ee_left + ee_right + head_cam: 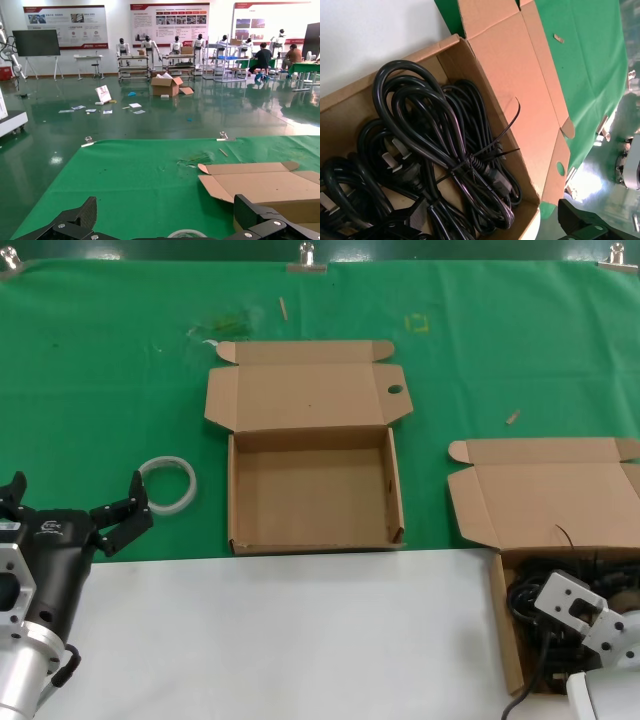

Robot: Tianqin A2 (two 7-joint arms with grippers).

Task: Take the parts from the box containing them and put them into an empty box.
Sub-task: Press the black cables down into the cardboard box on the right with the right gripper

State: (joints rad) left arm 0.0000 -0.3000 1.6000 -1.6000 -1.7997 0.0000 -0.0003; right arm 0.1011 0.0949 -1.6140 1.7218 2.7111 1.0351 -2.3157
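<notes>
My gripper will lift the coiled cable bundle (429, 120), and its loops will stay together and come away from the other cables, because a thin tie (468, 160) binds it.
The empty box (396, 490) lies open at the middle of the green cloth, its holed lid (300, 395) folded back. At the right front stands the box containing them (503, 640), also open, with the parts (528, 596), black coiled cables, inside. Several bundles of the parts (445, 150) fill this box (350, 95) in the right wrist view. My right gripper (495, 222) hangs open low over them, one fingertip (415, 215) among the cables, the other outside the box wall. My left gripper (78, 505) is open and holds nothing, at the left front near a white ring.
A white translucent ring (167, 485) lies on the green cloth (120, 370) left of the empty box, just beyond my left gripper (167, 215). Bare white tabletop (300, 640) runs along the front. Small wooden scraps (512, 417) lie on the cloth.
</notes>
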